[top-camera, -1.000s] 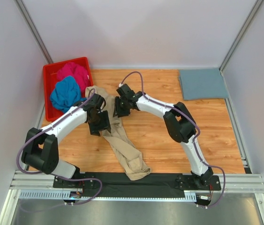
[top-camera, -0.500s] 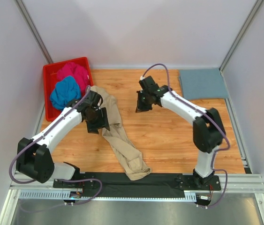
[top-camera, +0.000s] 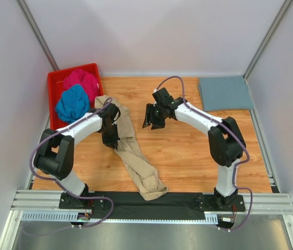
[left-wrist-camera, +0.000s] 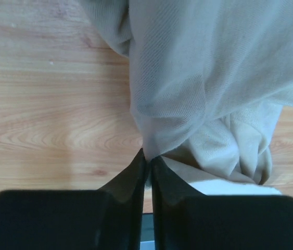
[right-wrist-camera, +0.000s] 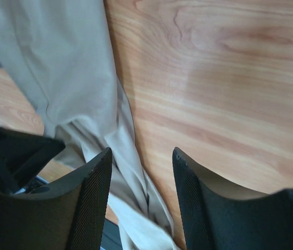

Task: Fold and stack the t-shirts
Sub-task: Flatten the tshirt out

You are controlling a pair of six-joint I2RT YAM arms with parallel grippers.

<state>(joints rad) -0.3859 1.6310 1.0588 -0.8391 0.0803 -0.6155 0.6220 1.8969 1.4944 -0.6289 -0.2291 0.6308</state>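
My right gripper should grab the t-shirt's opposite edge (top-camera: 134, 136) to spread the t-shirt out, because the beige t-shirt lies bunched in a long strip (top-camera: 136, 160) and only my left gripper is pinching it.
The beige t-shirt (top-camera: 136, 161) lies crumpled in a long strip from beside the bin down to the near table edge. My left gripper (top-camera: 112, 141) is shut on a fold of its cloth (left-wrist-camera: 188, 94), the jaws (left-wrist-camera: 147, 157) pinched together with fabric between them. Just right of the shirt's upper part, my right gripper (top-camera: 149, 123) hangs open over the wood, nothing between its fingers (right-wrist-camera: 142, 154); the beige t-shirt (right-wrist-camera: 68, 78) shows to its left. A grey-blue t-shirt (top-camera: 224, 92) lies folded flat at the back right. The magenta t-shirt (top-camera: 82, 79) and the bright blue t-shirt (top-camera: 72, 104) are bunched in the bin.
The red plastic bin (top-camera: 53, 83) stands at the back left corner against the wall. Bare wooden table (top-camera: 188, 151) stretches between the beige shirt and the right side. A black strip and metal rail (top-camera: 188, 200) run along the near edge.
My left gripper has shut on the beige t-shirt. My right gripper swung right away from the shirt, came back a little to the left, and now stands open.
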